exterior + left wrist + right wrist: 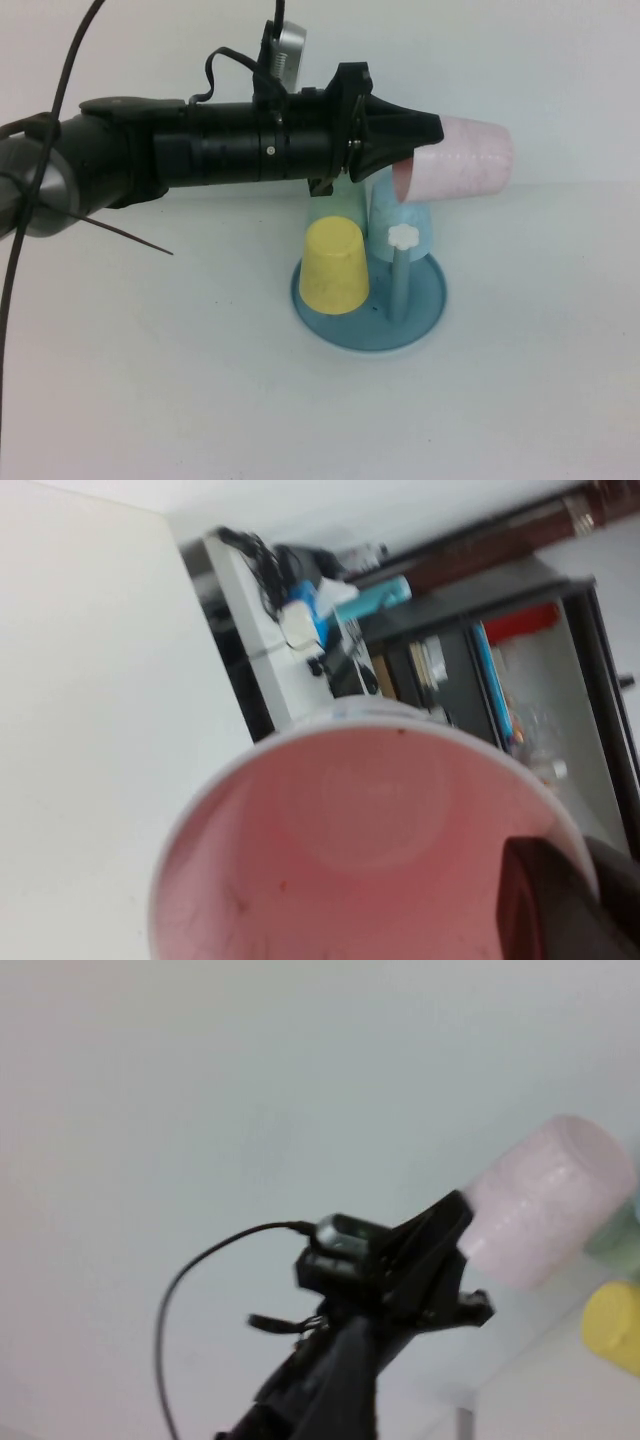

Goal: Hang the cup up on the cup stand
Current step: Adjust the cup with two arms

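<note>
My left gripper has the pale pink cup by its rim (403, 181) and is blocking the cup's opening. So my right gripper should take the cup by its closed base (503, 158) before hanging it.
The pale pink cup (460, 160) lies on its side in the air, mouth toward my left gripper (425, 140), which is shut on its rim. It hovers just above and behind the cup stand (420, 310), a round teal base whose bare post (398, 285) carries a white flower knob (402, 238). The left wrist view looks straight into the cup (370, 860), with one dark finger (540, 900) inside its wall. From the right wrist view the cup (545, 1200) shows at the tip of the left gripper (455, 1235). My right gripper is out of view, jaws wide.
A yellow cup (335, 265) sits upside down on the stand's front left post. A light blue cup (425, 225) and a pale green one (340, 205) hang on the rear posts. White table surrounds the stand. The left arm (200, 150) reaches in from the left.
</note>
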`<action>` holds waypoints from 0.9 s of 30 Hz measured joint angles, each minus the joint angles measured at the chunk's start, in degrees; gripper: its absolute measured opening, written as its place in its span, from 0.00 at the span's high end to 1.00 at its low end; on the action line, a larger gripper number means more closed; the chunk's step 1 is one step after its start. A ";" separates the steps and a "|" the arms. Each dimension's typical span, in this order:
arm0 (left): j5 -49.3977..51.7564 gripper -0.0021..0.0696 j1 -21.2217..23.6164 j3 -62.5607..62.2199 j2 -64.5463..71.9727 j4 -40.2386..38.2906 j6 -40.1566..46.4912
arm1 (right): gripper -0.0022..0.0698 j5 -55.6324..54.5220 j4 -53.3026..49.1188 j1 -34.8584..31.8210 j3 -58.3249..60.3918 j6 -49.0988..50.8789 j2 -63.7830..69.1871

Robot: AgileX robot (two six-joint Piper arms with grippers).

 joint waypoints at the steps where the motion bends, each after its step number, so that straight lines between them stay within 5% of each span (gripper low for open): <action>1: -0.86 0.96 0.00 0.00 0.00 0.00 -0.63 | 0.01 -0.17 0.00 0.00 1.17 1.59 -2.19; 14: -4.93 0.96 -0.65 0.00 0.00 -0.19 -5.44 | 0.01 -0.07 0.10 0.00 18.35 15.92 -15.32; 27: -11.81 0.96 -9.62 0.00 0.00 -0.23 -6.14 | 0.01 0.31 0.12 0.00 14.51 20.00 -12.90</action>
